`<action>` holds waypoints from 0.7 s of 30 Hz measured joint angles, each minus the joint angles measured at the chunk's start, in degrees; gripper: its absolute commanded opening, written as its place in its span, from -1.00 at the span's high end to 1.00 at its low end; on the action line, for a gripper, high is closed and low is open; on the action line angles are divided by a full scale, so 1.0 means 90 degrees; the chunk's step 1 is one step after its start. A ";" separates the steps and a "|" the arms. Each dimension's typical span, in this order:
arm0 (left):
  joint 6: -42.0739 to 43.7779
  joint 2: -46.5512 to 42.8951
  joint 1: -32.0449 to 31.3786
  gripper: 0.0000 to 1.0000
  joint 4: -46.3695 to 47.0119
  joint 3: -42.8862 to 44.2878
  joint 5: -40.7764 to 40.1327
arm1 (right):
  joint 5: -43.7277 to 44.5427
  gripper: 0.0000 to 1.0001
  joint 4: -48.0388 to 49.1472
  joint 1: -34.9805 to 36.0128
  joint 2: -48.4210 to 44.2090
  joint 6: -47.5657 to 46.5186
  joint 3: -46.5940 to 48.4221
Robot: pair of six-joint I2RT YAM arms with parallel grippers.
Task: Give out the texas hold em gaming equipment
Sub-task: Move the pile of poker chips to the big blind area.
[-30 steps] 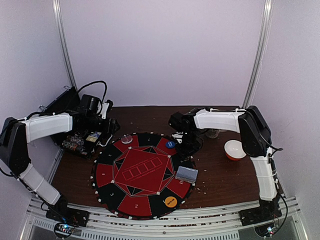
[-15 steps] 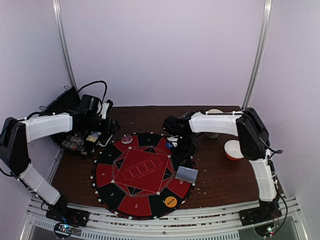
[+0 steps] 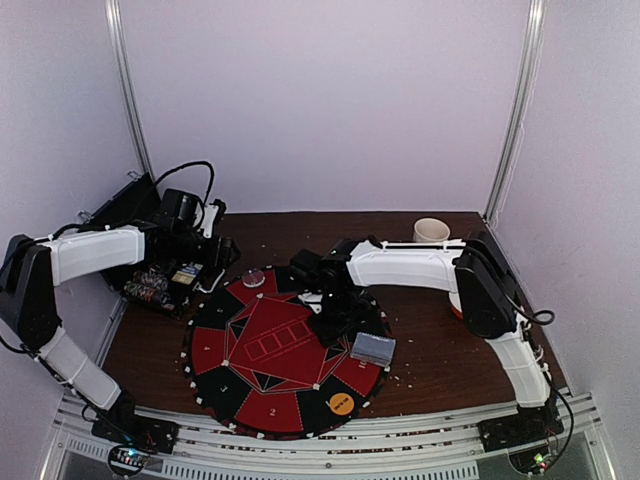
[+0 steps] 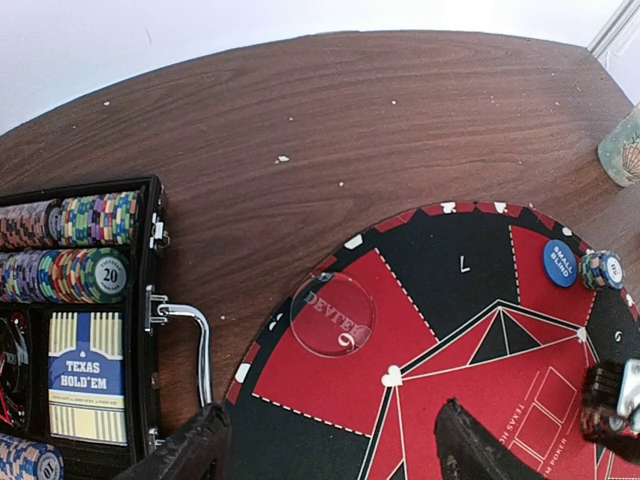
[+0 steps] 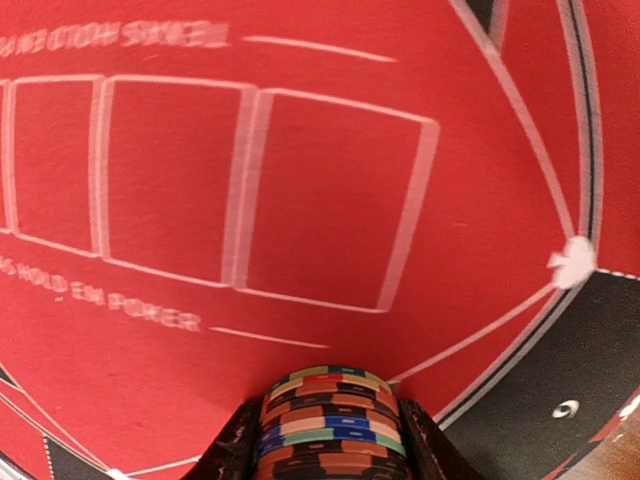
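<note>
The black patch (image 3: 310, 410) beside the orange button is free for the chip stack, so the robot's right gripper keeps moving toward that patch and lets go there.
A stack of mixed-colour poker chips (image 5: 330, 420) is clamped between the fingers of my right gripper (image 5: 328, 440), low over the red centre of the round poker mat (image 5: 300, 190). From above, the right gripper (image 3: 330, 318) hangs over the mat's (image 3: 215, 345) middle. My left gripper (image 4: 330, 440) stands open over the mat's back left edge, nothing between its fingers. Just ahead of it lies the clear dealer button (image 4: 332, 314). A blue small-blind button (image 4: 560, 263) and a short chip stack (image 4: 601, 269) sit at the back right. The grey-blue card deck (image 3: 373, 349) and orange button (image 3: 342, 403) lie near the front.
An open black case (image 4: 80, 320) holding rows of chips and a boxed deck stands left of the mat, close to the left gripper (image 3: 215, 255). A white patterned mug (image 3: 431, 231) is at the back right. The right forearm mostly covers the bowl.
The right arm swung left from the mat's back right edge to over its red centre, carrying the chips. The mug came into view. The left arm stayed put.
</note>
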 measured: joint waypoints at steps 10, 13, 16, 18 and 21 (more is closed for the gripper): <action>0.0015 -0.0180 0.0010 -0.48 -0.0002 0.0000 0.0002 | 0.0002 0.52 0.0032 0.0792 -0.0053 -0.0267 -0.0136; 0.0024 -0.0231 0.0012 -0.48 -0.0002 -0.0002 0.0010 | -0.0017 0.53 0.0085 0.1032 -0.0170 -0.0389 -0.0342; 0.0044 -0.0257 0.0012 -0.48 -0.0002 -0.0007 0.0012 | -0.0039 0.53 0.0080 0.1326 -0.0192 -0.0491 -0.0376; 0.0046 -0.0294 0.0012 -0.48 -0.0002 -0.0044 0.0029 | -0.0046 0.53 0.0041 0.1547 -0.0197 -0.0532 -0.0376; 0.0044 -0.0393 0.0012 -0.48 -0.0019 -0.0136 0.0087 | -0.0046 0.53 0.0022 0.1938 -0.0226 -0.0549 -0.0437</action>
